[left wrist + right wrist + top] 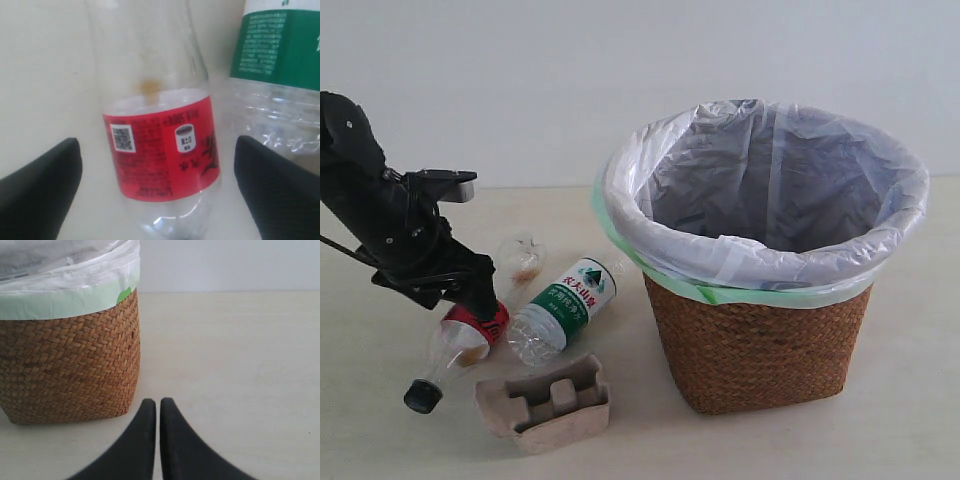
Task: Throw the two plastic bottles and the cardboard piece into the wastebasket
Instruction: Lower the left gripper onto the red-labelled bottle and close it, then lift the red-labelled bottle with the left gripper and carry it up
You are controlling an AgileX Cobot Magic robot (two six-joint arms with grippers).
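My left gripper has an open finger on each side of the red-label bottle (162,145), across the bottle's narrow way, so it should keep going down and close around the red label (490,324).
The red-label bottle (460,342) lies on the table with its black cap (422,396) pointing to the front. My left gripper (480,298) is down over its red label, open. In the left wrist view the bottle (162,150) lies between the two black fingers (42,182), which stand apart from it on both sides. The green-label bottle (560,308) (272,55) lies right beside it. In front of both rests the cardboard piece (545,402). The wastebasket (760,340) stands to the right. My right gripper (158,402) is shut on nothing, well away from the wastebasket (70,365).
The white bag liner (770,180) with a green edge folds over the basket's rim. A little brown residue (148,87) sits inside the red-label bottle. Bare table (235,355) lies beside the basket.
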